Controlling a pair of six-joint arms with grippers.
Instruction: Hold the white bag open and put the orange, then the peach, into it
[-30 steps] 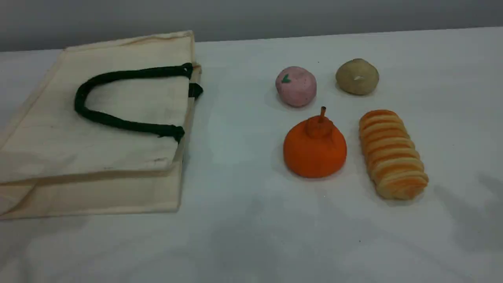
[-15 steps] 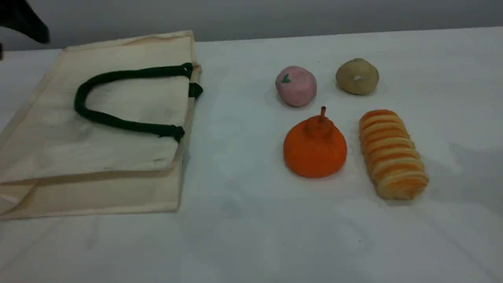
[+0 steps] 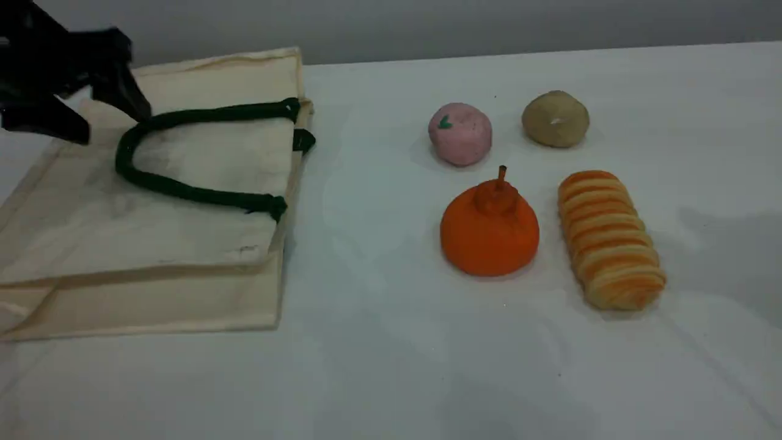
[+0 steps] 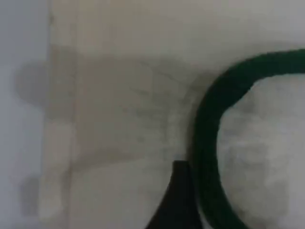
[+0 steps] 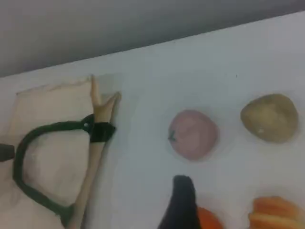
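Observation:
The white bag's opening (image 3: 291,172) will spread wide open when the robot lifts the green handle, because the green handle's ends (image 3: 277,206) join only the edge of the bag's top panel.
The white bag (image 3: 122,226) lies flat at the table's left, mouth toward the right, with its dark green handle (image 3: 183,192) looped on top. My left gripper (image 3: 110,122) hovers open over the bag's far left part, beside the handle's bend. In the left wrist view a fingertip (image 4: 176,200) sits just left of the handle (image 4: 209,119). The orange (image 3: 489,232) and the pink peach (image 3: 460,133) behind it rest on the table at right. My right gripper is outside the scene view. Its fingertip (image 5: 183,205) hangs above the orange (image 5: 209,220), with nothing in it.
A beige round thing (image 3: 555,119) sits right of the peach. A striped bread loaf (image 3: 611,238) lies right of the orange. The white table (image 3: 379,354) ends at a grey wall behind. A soft shadow falls on the table's right edge.
My left gripper has come in from the top left corner, down and to the right, over the bag near the handle. The shadow at the right has shifted. The fruits and bag have not moved.

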